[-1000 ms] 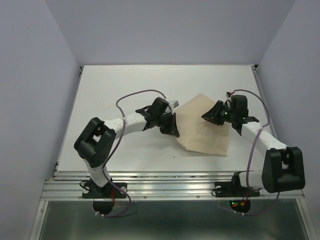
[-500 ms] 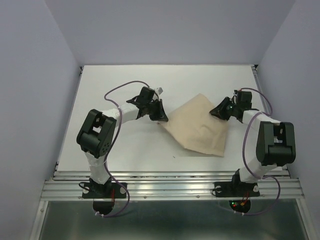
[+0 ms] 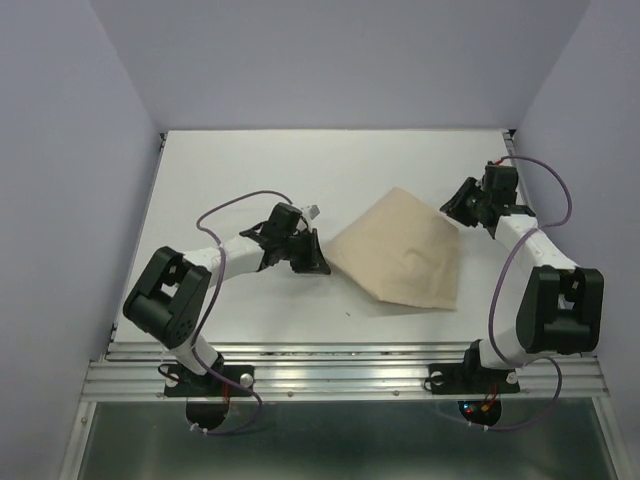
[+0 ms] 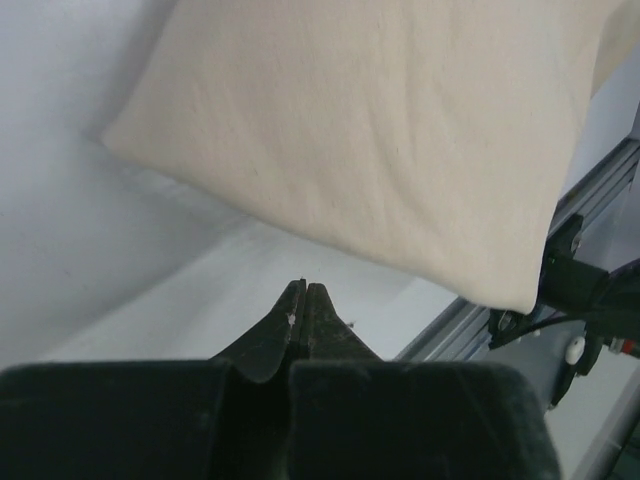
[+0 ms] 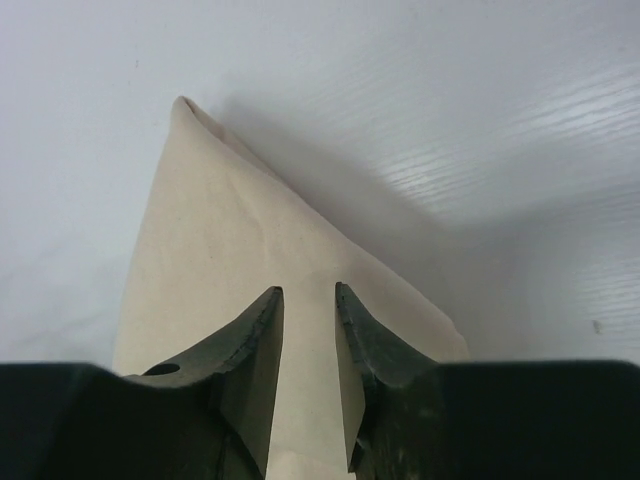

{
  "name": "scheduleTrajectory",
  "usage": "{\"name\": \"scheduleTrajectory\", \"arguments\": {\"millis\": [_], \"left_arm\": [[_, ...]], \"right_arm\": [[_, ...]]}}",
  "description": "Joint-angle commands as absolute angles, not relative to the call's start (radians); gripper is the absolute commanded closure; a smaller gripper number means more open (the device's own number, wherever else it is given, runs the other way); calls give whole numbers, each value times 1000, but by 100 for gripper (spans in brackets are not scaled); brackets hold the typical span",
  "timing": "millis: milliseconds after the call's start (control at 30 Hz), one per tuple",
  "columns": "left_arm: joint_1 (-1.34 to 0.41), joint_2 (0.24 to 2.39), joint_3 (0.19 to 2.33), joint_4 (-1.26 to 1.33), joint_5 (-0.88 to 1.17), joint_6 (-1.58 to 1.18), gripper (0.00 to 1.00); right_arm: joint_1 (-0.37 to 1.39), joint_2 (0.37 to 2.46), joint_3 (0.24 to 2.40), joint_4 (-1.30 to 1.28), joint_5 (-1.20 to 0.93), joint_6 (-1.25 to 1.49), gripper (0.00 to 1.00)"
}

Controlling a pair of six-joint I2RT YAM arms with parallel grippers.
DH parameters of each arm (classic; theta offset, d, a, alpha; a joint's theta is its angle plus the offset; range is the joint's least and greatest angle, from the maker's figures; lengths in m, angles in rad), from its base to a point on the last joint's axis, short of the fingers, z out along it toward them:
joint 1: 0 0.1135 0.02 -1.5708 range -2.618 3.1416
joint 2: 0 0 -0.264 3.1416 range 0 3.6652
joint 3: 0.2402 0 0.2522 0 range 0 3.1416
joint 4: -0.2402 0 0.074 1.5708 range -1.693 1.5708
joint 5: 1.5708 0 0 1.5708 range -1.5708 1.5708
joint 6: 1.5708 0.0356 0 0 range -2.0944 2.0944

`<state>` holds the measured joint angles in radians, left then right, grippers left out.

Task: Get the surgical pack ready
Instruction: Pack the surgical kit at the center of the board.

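Note:
The cloth (image 3: 400,250) lies crooked to the bar, so next my left gripper moves from the cloth's corner to the middle of the cloth's slanted edge (image 3: 364,219) and turns the cloth square.
The surgical pack shows as a folded beige cloth (image 3: 400,258) lying flat on the white table, right of centre. My left gripper (image 3: 312,262) sits just off the cloth's left corner, apart from it. In the left wrist view its jaws (image 4: 305,290) are pressed together with nothing between them, and the cloth (image 4: 380,130) lies ahead. My right gripper (image 3: 462,206) hovers at the cloth's far right corner. Its fingers (image 5: 308,292) stand apart above the cloth (image 5: 210,260), holding nothing.
An aluminium rail (image 3: 340,365) runs along the table's near edge, also seen in the left wrist view (image 4: 590,190). Pale walls (image 3: 60,200) close in the table on the left, right and back. Purple cables (image 3: 250,200) loop off both arms.
My left gripper has drawn back to the left and nearer, still shut. My right gripper has moved off the cloth toward the far right. The cloth's left corner now lies further left.

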<state>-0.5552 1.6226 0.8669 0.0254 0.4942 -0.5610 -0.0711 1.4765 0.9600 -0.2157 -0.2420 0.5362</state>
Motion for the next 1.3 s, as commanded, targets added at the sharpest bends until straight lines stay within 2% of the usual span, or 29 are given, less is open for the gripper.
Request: {"name": "scheduleTrajectory", "arguments": {"millis": [0,100,200,333,400,533,767,900,1133,1267], "left_arm": [[-647,1507,804,2,520,-603,100],[-650,1422,807,-76,503,-588,100],[-598,1372,900,-195,431,-519,100],[-517,1434,1092,-265,371,-451,100],[-492,1538,1224,-304,318,-431,100],[-482,1777,1469,-327,299,-413,100],[-498,2038,1690,-353,212,-403,100],[-548,2095,1715,-351,218,-402,100],[-637,2072,1608,-279,242,-426,100],[-646,2020,1507,-241,244,-452,100]], "right_arm": [[-72,1450,1035,-383,-36,454,69],[-32,1396,1023,-405,59,419,69],[-18,1359,1019,-440,66,410,70],[56,1336,974,-431,86,426,81],[138,1312,956,-397,120,451,82],[158,1394,950,-365,87,497,83],[158,1485,896,-335,120,538,86],[158,1526,865,-307,114,546,86],[158,1606,856,-261,123,545,88],[158,1452,841,-265,129,542,89]]}}
